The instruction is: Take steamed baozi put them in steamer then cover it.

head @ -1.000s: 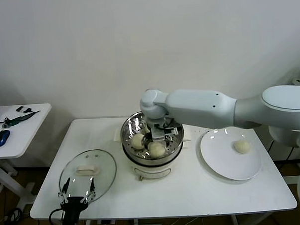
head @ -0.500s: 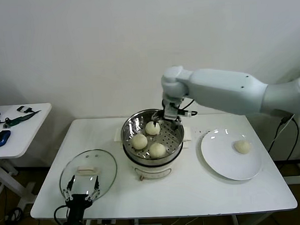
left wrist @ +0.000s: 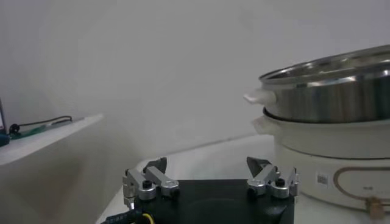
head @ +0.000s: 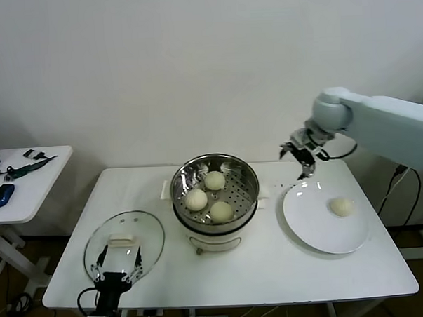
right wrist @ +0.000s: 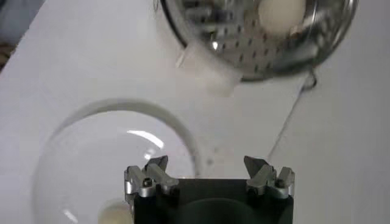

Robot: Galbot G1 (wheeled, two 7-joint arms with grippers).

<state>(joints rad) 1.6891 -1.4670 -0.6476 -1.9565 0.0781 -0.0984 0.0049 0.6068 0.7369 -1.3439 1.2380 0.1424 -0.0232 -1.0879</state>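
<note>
The plate's baozi (head: 341,207) should settle in beside the others and leave them in place when I lower it, because the steamer's tray has an open gap (head: 239,192).
The steamer (head: 213,174) stands mid-table with three baozi on its perforated tray: one at the back (head: 214,180), one on the left (head: 196,199), one at the front (head: 221,211). A fourth baozi (head: 341,206) lies on the white plate (head: 309,221) at the right. The glass cover (head: 124,238) lies flat at the table's front left. My right gripper (head: 300,154) is open and empty, in the air above the plate's far edge. In the right wrist view, the steamer (right wrist: 256,42) and the plate (right wrist: 79,158) show beyond my right gripper (right wrist: 207,167). My left gripper (head: 116,265) is open by the cover.
A side table (head: 30,180) with a blue mouse (head: 1,194) stands at the far left. The wall is close behind the table. In the left wrist view my left gripper (left wrist: 208,171) faces the wall, with the steamer off to the right.
My right gripper has let go of a baozi in the steamer, lifted out and swung right to above the plate. The steamer holds three baozi now.
</note>
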